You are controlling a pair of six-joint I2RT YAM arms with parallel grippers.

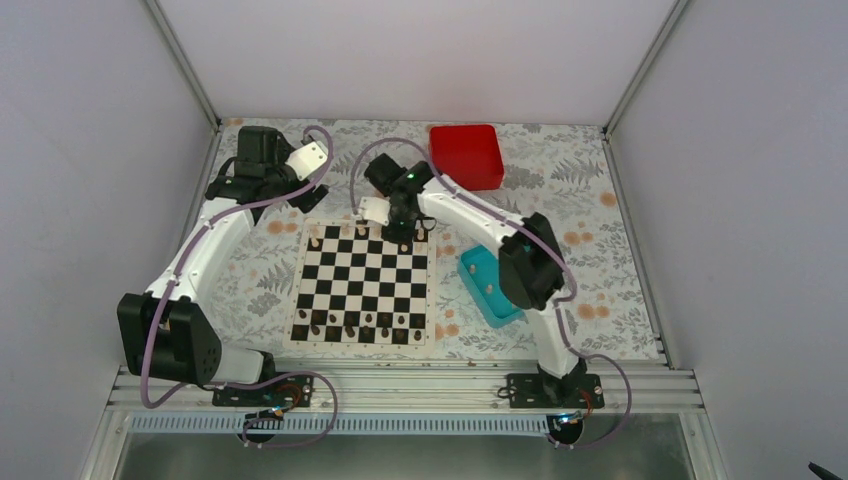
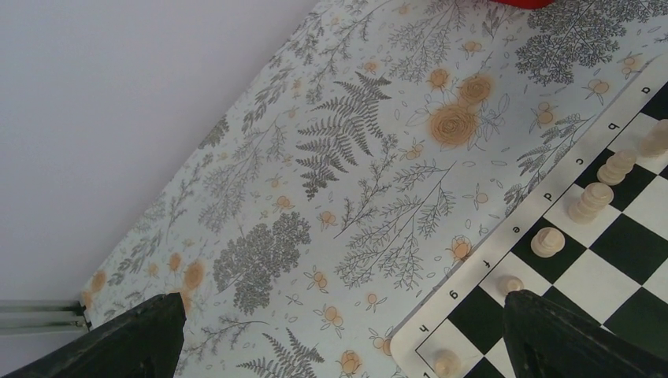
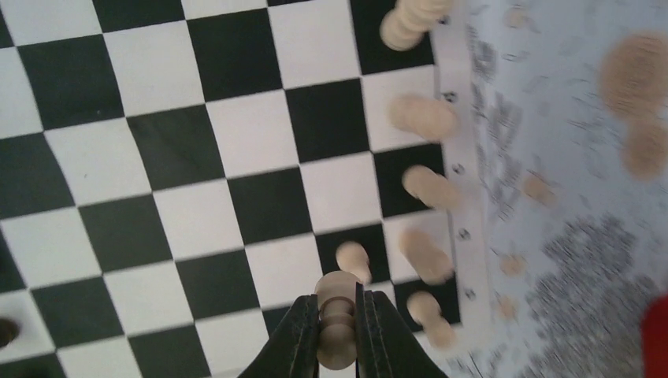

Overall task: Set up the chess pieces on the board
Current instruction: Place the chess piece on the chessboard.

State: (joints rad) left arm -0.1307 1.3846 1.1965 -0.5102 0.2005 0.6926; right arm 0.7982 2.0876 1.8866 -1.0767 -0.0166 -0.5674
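The white c square (image 3: 343, 187) beside the standing pawn (image 1: 404, 247) is free, so the robot's right gripper goes on carrying its upright pawn there and lets go once the upright pawn's base rests.
The black-and-white board (image 1: 365, 283) lies left of the table's middle. Pale chess pieces stand along its far row (image 1: 345, 233), and dark pieces along the near row. My right gripper (image 1: 399, 229) is over the far right of the board, shut on a pale chess piece (image 3: 337, 321) held between its fingers above the squares. Several pale pieces (image 3: 428, 187) stand along the board edge beside it. My left gripper (image 1: 297, 197) is open and empty over the floral table just off the board's far left corner; its wrist view shows pale pieces (image 2: 547, 242) on the board's edge row (image 2: 504, 256).
A red box (image 1: 466, 155) sits at the back behind the right arm. A teal tray (image 1: 487, 287) lies right of the board, partly under the right arm, with a few small pieces in it. Grey walls close in the left, back and right sides.
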